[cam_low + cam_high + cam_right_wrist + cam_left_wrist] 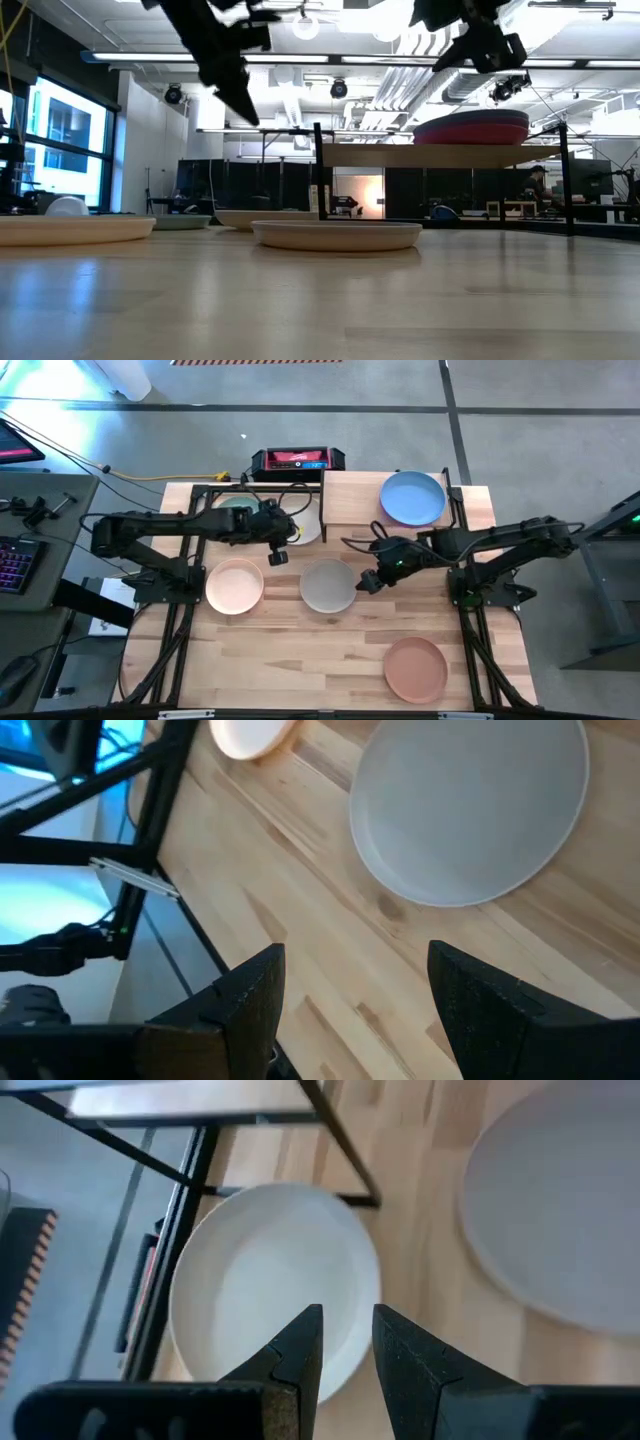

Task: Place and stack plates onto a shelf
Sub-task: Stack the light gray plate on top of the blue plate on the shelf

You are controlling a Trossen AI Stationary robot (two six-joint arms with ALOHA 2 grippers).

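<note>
The cream-white plate's free near rim (350,1363) is in line with the gap between my left gripper's fingers. I keep going down until they are on both sides of that rim, then close them.
The shelf (350,500) stands at the table's far side and carries a stack of plates with the blue plate (412,497) on top and a magenta one (470,133) below it. The cream-white plate (270,1285) lies on the table beside the shelf, and the teal plate (232,503) lies under my left arm. The peach-pink (234,585), grey (328,586) and terracotta (415,669) plates lie on the tabletop. My left gripper (348,1350) hovers above the cream-white plate's near rim, with its fingers a little apart and empty. My right gripper (355,990) hovers wide open to the right of the grey plate (470,810).
A red-and-black box (297,459) sits behind the table's far edge. Black frame bars (180,650) run along both table sides. Bare wood lies in the near middle (310,660), between the peach-pink and terracotta plates.
</note>
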